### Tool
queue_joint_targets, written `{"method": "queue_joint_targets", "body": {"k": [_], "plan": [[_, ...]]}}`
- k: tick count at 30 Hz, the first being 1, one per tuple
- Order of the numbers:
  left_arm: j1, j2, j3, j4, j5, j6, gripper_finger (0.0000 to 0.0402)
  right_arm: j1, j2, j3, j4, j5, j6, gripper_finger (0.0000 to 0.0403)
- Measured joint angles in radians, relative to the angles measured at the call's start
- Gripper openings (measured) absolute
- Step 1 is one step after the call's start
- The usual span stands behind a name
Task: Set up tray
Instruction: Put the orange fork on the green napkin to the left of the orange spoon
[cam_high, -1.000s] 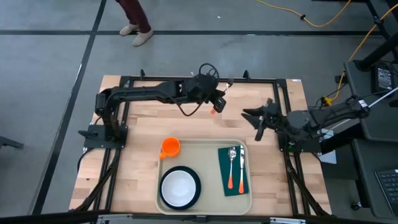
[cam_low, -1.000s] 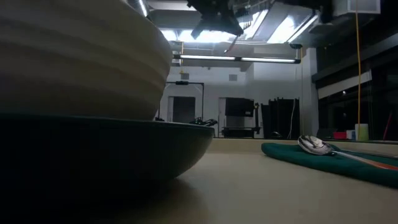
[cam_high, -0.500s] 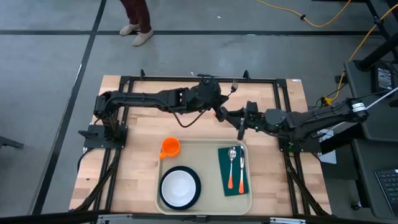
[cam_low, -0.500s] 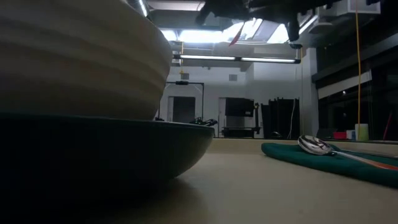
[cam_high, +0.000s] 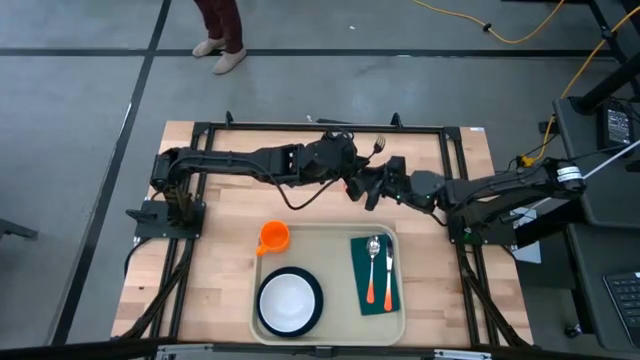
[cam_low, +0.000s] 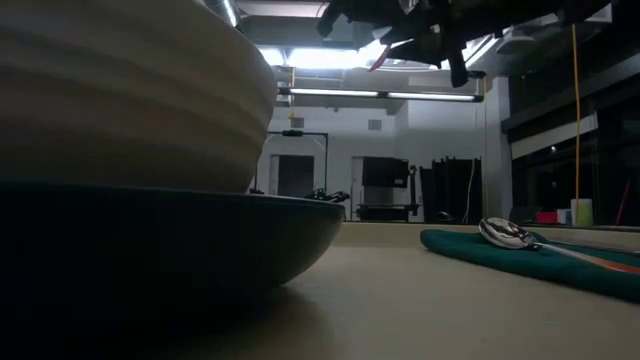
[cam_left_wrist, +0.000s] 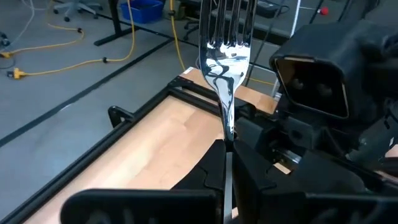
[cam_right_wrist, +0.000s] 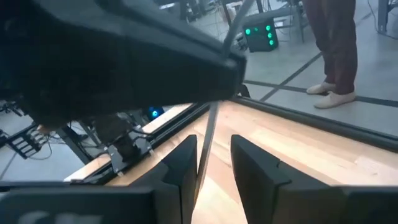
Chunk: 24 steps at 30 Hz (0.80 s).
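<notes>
The green napkin (cam_high: 379, 275) lies on my right gripper's side, but my left gripper is holding the fork. Next, my right gripper takes the fork's thin lower part (cam_right_wrist: 205, 149).
My left gripper (cam_high: 352, 172) is above the table's far middle, shut on a fork (cam_left_wrist: 225, 56). The fork's tines (cam_high: 377, 147) point up and toward the far right, and its orange handle (cam_low: 380, 58) slants down below the fingers. My right gripper (cam_high: 368, 190) is right beside the left one and open. Its fingers (cam_right_wrist: 181, 163) stand on either side of the fork's thin lower part (cam_right_wrist: 207, 144); I see no touch. The beige tray (cam_high: 322, 232) lies near the front, bearing an orange cup (cam_high: 273, 237), a white bowl on a dark plate (cam_high: 290, 302) and a green napkin (cam_high: 374, 278) with cutlery. My left gripper pinches the fork's metal neck (cam_left_wrist: 227, 127), just below the tines, between its two fingers. The fingers come roughly level from the table's left. The fork is lifted clear of the table and tilted, tines uppermost; its handle is hidden under the fingers in the wrist view.
A black frame (cam_high: 300, 128) runs around the table's far and side edges. Bare wood (cam_high: 230, 195) lies between the arms and the tray. A person's legs (cam_high: 218, 30) stand on the floor beyond the far edge. Yellow cable (cam_high: 520, 35) lies on the floor.
My right gripper has moved toward the table's left, sinking a little and rolling, until its fingers straddle the fork beside my left gripper. My left gripper has swung slightly toward the near edge and rolled, still holding the fork clear of the table.
</notes>
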Motion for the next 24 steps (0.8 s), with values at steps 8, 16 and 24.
{"method": "queue_joint_targets", "body": {"k": [8,16,24], "plan": [[0.007,0.000,0.000,-0.001,0.004,-0.001,0.0003,-0.008,-0.001,0.000,0.021,0.001,-0.024,0.0085],[0.011,-0.001,0.000,-0.003,0.000,0.009,0.0003,-0.008,-0.001,0.000,0.030,0.006,-0.028,0.0015],[0.013,-0.003,0.000,-0.005,0.045,0.054,0.0007,-0.008,-0.002,0.000,0.030,-0.014,-0.047,0.0010]]}}
